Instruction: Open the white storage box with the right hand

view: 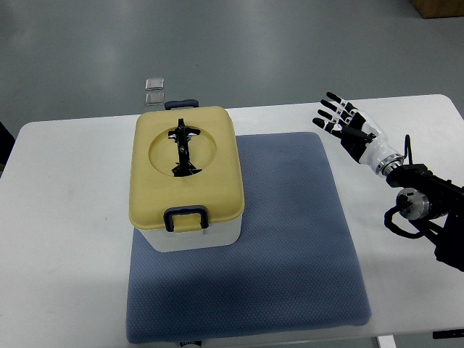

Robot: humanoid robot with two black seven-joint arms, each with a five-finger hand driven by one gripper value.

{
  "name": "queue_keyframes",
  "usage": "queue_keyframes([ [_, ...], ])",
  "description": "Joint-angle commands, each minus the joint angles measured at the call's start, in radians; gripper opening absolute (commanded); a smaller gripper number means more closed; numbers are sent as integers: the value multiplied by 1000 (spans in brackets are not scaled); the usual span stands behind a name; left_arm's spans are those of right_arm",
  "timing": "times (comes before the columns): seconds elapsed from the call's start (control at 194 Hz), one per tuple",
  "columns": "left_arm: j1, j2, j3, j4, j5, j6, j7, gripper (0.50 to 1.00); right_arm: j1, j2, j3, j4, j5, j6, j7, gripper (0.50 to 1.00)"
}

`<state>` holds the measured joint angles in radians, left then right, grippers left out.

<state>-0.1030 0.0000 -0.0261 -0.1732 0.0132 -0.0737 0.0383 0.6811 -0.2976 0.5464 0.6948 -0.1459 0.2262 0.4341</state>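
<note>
A far latch (181,104) looks the same as the near one. So the pale yellow lid (154,185) will come off in one piece when I lift its black handle.
The white storage box (190,233) has a pale yellow lid (184,172) with a black folding handle (183,149) lying in a round recess. A dark blue latch (185,217) sits on its near side, and another latch (180,104) on the far side. The lid is closed. The box stands on the left part of a blue mat (290,239). My right hand (346,125) hovers over the table's far right, well right of the box, fingers spread and empty. Its arm (424,203) enters from the right edge.
The white table (65,239) carries the mat. Two small clear squares (154,90) lie on the floor beyond the table's far edge. A brown box corner (438,7) shows at the top right.
</note>
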Motion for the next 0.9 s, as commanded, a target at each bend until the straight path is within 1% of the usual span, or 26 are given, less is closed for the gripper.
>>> queue_keyframes([
  [0.0,-1,0,0,0,-1,0,0,1000,0,0,1,0,0,-1,0,919],
  [0.766,-1,0,0,-2,-1,-5,0,1000,11,-9,-6,8,-6,1,0,919],
  [0.895,-1,0,0,-2,-1,-8,0,1000,12,-12,-5,9,-27,24,0,915],
])
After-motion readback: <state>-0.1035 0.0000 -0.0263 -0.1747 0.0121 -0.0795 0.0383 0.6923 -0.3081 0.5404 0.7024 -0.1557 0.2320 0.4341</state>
